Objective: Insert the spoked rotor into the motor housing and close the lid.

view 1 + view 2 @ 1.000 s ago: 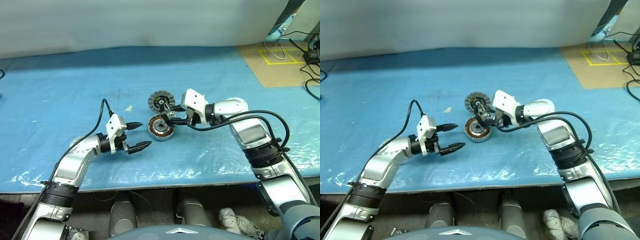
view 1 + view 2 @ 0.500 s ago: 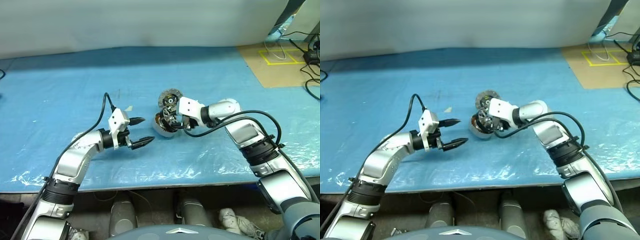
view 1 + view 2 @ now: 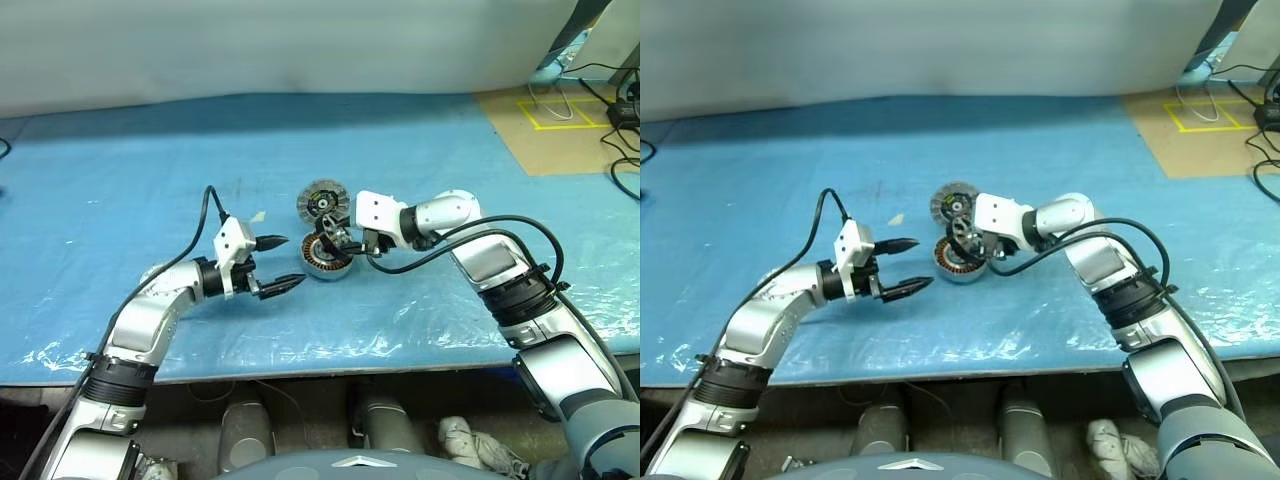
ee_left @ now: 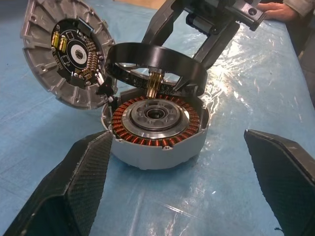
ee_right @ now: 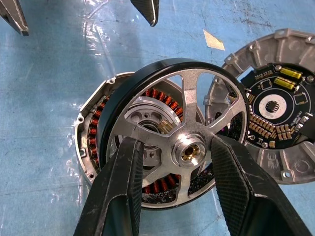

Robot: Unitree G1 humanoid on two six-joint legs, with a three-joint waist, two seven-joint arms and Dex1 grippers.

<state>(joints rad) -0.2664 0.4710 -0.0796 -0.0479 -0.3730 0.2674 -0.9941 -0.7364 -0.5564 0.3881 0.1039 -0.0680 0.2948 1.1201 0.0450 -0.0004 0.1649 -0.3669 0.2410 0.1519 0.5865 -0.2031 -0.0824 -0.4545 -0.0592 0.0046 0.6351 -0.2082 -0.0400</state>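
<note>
I should let go of the rotor with my right gripper and press its centre (image 5: pixel 189 151) with shut fingers, because the rotor tilts above the motor housing with its brass stem over the motor housing's middle (image 4: pixel 154 84).
The motor housing (image 3: pixel 322 264), a short silver can with copper windings around a silver hub (image 4: pixel 156 114), stands on the blue sheet. Just above it hangs the spoked rotor (image 5: pixel 189 147), tilted, its black ring (image 4: pixel 157 69) over the can's mouth and its brass shaft pointing down at the hub. My right gripper (image 3: pixel 332 243) is shut on the rotor, its fingers (image 5: pixel 123 187) on either side of the hub. The lid (image 3: pixel 321 203) stands tilted on its edge just behind the housing, circuit face toward me. My left gripper (image 3: pixel 291 263) stands open just left of the housing, holding nothing.
A small white scrap (image 3: pixel 257 216) lies on the sheet left of the lid. A tan board (image 3: pixel 560 130) with yellow tape and cables (image 3: pixel 620 100) sits at the back right. The sheet's front edge (image 3: pixel 300 368) runs below both arms.
My right gripper has rolled and lowered the rotor a little, to just above the housing's mouth. The left gripper has stayed open beside the housing.
</note>
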